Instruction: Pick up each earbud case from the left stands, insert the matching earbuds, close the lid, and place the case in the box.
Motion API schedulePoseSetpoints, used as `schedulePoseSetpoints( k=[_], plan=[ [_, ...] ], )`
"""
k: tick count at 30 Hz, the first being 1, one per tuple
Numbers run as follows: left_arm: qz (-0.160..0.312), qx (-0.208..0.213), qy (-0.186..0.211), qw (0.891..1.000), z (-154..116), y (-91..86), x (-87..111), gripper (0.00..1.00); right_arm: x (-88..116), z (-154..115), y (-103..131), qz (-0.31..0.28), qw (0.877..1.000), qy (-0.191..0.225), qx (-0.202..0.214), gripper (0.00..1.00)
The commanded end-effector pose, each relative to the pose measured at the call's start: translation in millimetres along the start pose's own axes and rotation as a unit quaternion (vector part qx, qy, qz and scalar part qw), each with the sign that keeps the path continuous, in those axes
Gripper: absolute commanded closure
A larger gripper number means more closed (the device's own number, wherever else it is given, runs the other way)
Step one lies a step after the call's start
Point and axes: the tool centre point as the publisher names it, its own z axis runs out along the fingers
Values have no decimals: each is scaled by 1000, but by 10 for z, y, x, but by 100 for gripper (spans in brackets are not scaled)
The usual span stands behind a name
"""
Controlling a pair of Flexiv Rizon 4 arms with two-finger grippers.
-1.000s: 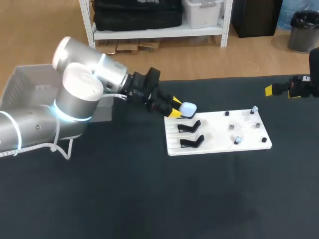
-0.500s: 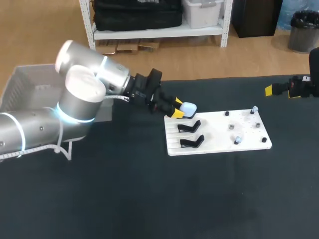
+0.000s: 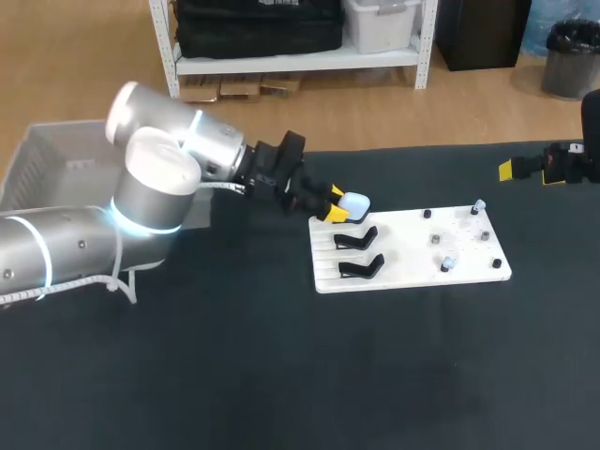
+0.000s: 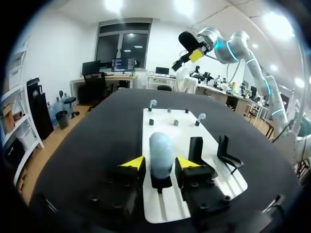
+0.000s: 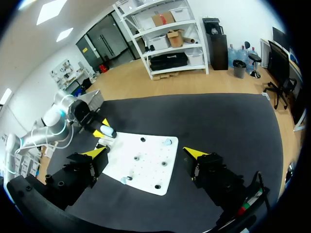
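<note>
Pale blue earbuds [image 3: 448, 263] are standing out on the pegs. The earbud case [image 3: 354, 205] will have an empty inside when I swing open its closed lid.
A pale blue earbud case [image 3: 354, 202] [image 4: 161, 154] stands upright on the far stand of the white board [image 3: 412, 267]. My left gripper [image 3: 339, 208] [image 4: 160, 164] straddles it, open, with its yellow fingertips [image 4: 134, 162] close on either side and narrow gaps showing. Two empty black stands [image 3: 357, 238] [image 3: 362, 267] sit nearer on the board. Small earbuds [image 3: 478, 205] [image 3: 448, 264] rest on pegs at the board's right part. My right gripper [image 3: 507, 170] [image 5: 146, 153] hovers open, high over the table's far right, away from the board [image 5: 146, 167].
A grey mesh box [image 3: 56, 155] stands at the table's far left, behind my left arm. Several small dark pegs [image 3: 436, 240] dot the board's right half. Black table surface lies bare in front of the board.
My left gripper's fingers have narrowed around the case, and the left arm has shifted slightly toward the board. The right arm has not moved.
</note>
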Motion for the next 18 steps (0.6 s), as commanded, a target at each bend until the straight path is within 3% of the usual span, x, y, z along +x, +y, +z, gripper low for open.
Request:
schedulePoseSetpoints(
  k=[1,11,14,18],
  plan=[
    [0,-4,-5,1000,25,9,22,68,1,-3,3,0,1000,0,1,0],
    [0,-10,-10,1000,39,-19,37,84,1,-3,3,0,1000,0,1,0],
    [-1,-12,-14,1000,22,-57,27,100,1,-3,3,0,1000,0,1,0],
    [0,-19,-30,999,-68,-128,-56,100,1,-3,3,0,1000,0,1,0]
  ],
)
